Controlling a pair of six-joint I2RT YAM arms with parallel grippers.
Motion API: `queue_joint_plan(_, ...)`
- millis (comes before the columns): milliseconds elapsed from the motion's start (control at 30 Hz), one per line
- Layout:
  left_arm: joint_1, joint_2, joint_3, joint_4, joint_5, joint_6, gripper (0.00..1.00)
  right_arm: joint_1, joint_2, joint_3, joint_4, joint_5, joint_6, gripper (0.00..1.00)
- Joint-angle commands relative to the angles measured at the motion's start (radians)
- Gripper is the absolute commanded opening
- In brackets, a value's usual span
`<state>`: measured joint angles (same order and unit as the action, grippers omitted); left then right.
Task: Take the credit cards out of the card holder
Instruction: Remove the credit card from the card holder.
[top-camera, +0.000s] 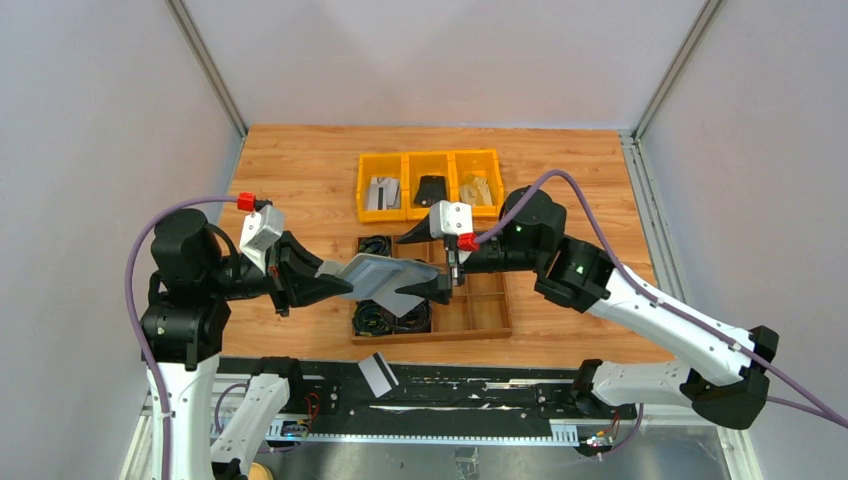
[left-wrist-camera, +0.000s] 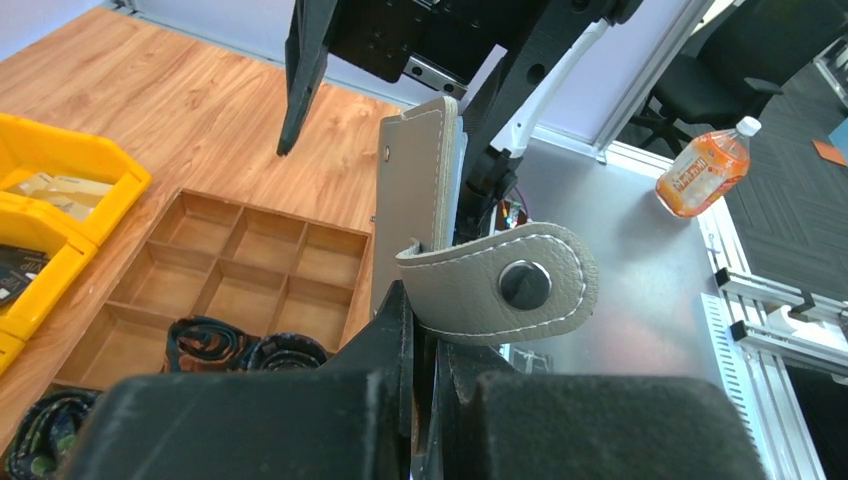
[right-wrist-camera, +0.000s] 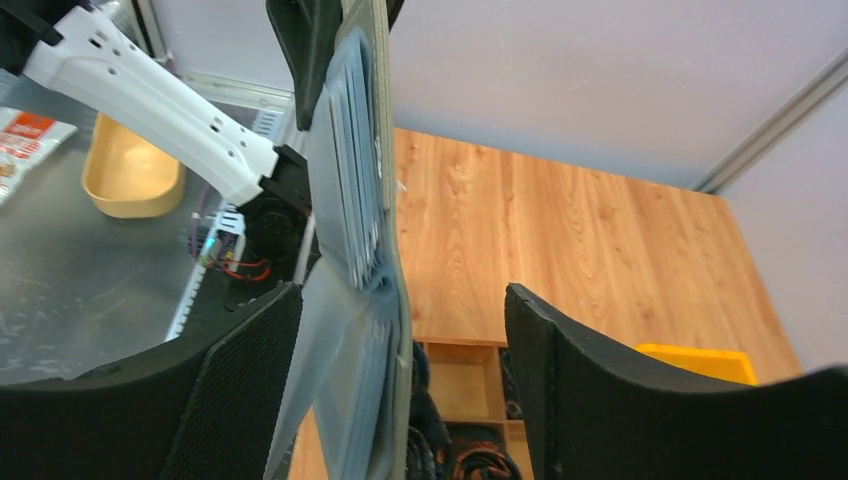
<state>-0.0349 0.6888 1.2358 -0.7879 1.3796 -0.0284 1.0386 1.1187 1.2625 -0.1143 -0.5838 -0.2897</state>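
Observation:
The snap strap (left-wrist-camera: 500, 285) bends over my left gripper's fingers, so I should hold the card holder's loose end (top-camera: 412, 276) with my right gripper while my left gripper regrips.
The grey card holder (top-camera: 385, 278) hangs in the air above the wooden tray, held between both arms. My left gripper (top-camera: 335, 280) is shut on its left end. In the left wrist view the holder (left-wrist-camera: 415, 190) stands on edge with its snap strap (left-wrist-camera: 500, 285) folded over my left gripper (left-wrist-camera: 428, 325). My right gripper (top-camera: 432, 265) is open, its jaws either side of the holder's right end. In the right wrist view, pale cards (right-wrist-camera: 345, 190) fan from the open holder (right-wrist-camera: 388, 160) between my right gripper's (right-wrist-camera: 400, 345) fingers, nearer the left finger (right-wrist-camera: 250, 370). One striped card (top-camera: 377, 373) lies on the black base rail.
A wooden divided tray (top-camera: 480, 310) holds rolled-up dark patterned cloths (top-camera: 375, 318) under the holder. Three yellow bins (top-camera: 430, 185) stand behind it. An orange bottle (left-wrist-camera: 703, 165) and a tan bowl (right-wrist-camera: 130, 170) lie on the metal surface off the table.

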Motion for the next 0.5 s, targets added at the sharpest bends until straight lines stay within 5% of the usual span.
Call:
queue_joint_plan(0, -0.002, -0.003, -0.010, 0.019, -0.002, 0.026, 0.00, -0.012, 0.037, -0.002, 0.096, -0.087, 0.125, 0.73)
queue_joint_plan(100, -0.003, -0.009, -0.016, 0.018, -0.006, 0.024, 0.00, -0.012, 0.064, -0.004, 0.146, -0.124, 0.196, 0.64)
queue_joint_plan(200, -0.002, -0.017, -0.028, 0.018, -0.031, 0.027, 0.00, -0.017, 0.077, -0.011, 0.178, -0.153, 0.266, 0.43)
queue_joint_plan(333, -0.003, -0.014, -0.049, 0.019, -0.079, 0.027, 0.06, -0.029, 0.067, -0.027, 0.178, -0.155, 0.335, 0.01)
queue_joint_plan(467, -0.003, -0.016, -0.080, 0.102, -0.078, -0.055, 0.06, -0.031, 0.043, -0.036, 0.163, -0.155, 0.388, 0.00)
